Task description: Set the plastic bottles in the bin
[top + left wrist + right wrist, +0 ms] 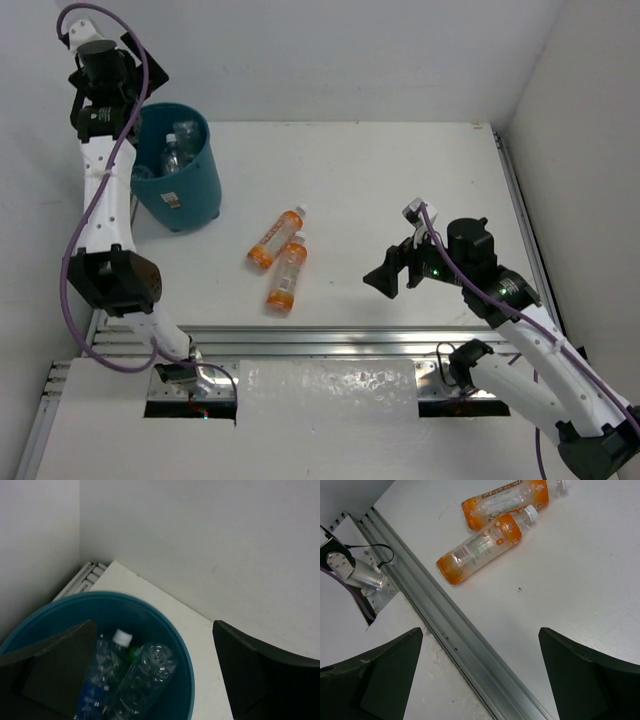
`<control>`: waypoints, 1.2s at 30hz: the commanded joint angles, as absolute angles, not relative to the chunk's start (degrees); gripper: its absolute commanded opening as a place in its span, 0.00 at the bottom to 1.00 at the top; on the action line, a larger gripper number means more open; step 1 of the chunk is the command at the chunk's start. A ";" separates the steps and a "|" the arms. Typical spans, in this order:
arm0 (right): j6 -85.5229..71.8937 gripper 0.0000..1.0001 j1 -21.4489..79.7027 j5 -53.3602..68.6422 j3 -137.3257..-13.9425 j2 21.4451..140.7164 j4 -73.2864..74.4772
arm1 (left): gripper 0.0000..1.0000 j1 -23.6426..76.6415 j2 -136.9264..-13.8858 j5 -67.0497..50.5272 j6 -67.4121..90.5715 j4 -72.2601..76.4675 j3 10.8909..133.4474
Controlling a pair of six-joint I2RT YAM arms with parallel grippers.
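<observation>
The end with the cap (300, 211) of the orange bottle nearer the bin (288, 223) is clear of the bottle's neighbour. My left gripper should go there next until its fingers are on both sides of that end.
The teal bin (203, 183) stands at the table's back left and holds several bottles (176, 150). In the left wrist view the bin's rim (186, 650) surrounds a plain clear bottle (145, 675), a blue-labelled one with a white cap (107, 655) and a bit of green (134, 651). My left gripper (110, 118) hangs open and empty over the bin's far left edge (154, 625). Two orange bottles with white caps (277, 238) (287, 273) lie side by side mid-table, also in the right wrist view (505, 500) (482, 545). My right gripper (388, 275) is open and empty, right of them (480, 630).
An aluminium rail (330, 340) (455, 625) runs along the table's near edge, and another (520, 200) along its right side. White walls close the back and the left corner. A silver motor with cables (357, 570) sits below the near rail.
</observation>
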State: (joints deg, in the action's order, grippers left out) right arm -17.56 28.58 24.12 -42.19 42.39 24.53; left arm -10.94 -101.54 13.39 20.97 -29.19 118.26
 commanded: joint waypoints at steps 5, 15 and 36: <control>-18.98 0.99 28.56 21.89 -44.39 43.95 22.67 | 1.00 2.33 -78.59 13.34 20.39 -27.33 101.72; -19.43 0.99 28.65 20.92 -44.39 39.12 27.77 | 1.00 26.36 -87.77 11.18 14.15 -31.90 83.06; -18.63 0.99 28.57 22.24 -41.84 38.76 27.95 | 0.81 26.98 -115.48 8.70 13.54 -33.66 90.35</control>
